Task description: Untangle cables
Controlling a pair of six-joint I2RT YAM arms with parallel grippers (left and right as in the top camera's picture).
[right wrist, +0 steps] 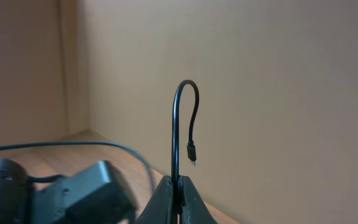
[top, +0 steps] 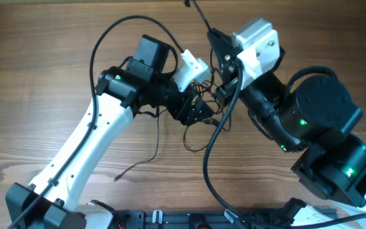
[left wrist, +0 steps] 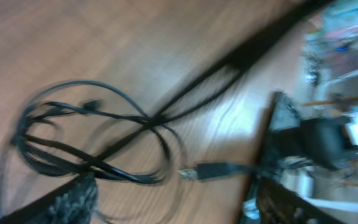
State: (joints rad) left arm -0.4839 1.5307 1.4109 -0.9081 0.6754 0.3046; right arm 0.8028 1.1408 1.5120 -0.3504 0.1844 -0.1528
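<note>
The robot's raised right gripper is holding a cord that runs down into the tangled loops (left wrist: 156, 120), so it should pull the cord away to the right to spread the loops, and then take hold of the cables at another part.
The cables are thin black cords. In the left wrist view, which is blurred, they lie in tangled loops (left wrist: 86, 146) on the wood, with a USB plug (left wrist: 207, 171) pointing left. My left gripper (left wrist: 173, 190) is open, one finger on each side, with the plug between them. In the overhead view it (top: 194, 113) hovers over the loose cord (top: 196, 137) at the table's middle. My right gripper (right wrist: 178, 186) is shut on one cord, which rises and hooks over to a small plug tip (right wrist: 191, 152). In the overhead view it (top: 213, 35) holds that cord end (top: 197, 7) raised.
A single thin strand (top: 138, 166) trails from the tangle toward the front left of the wooden table (top: 37, 76). Thick black arm cables (top: 116, 28) (top: 218, 137) arc over the left arm and across the right arm. The arm bases stand along the front edge.
</note>
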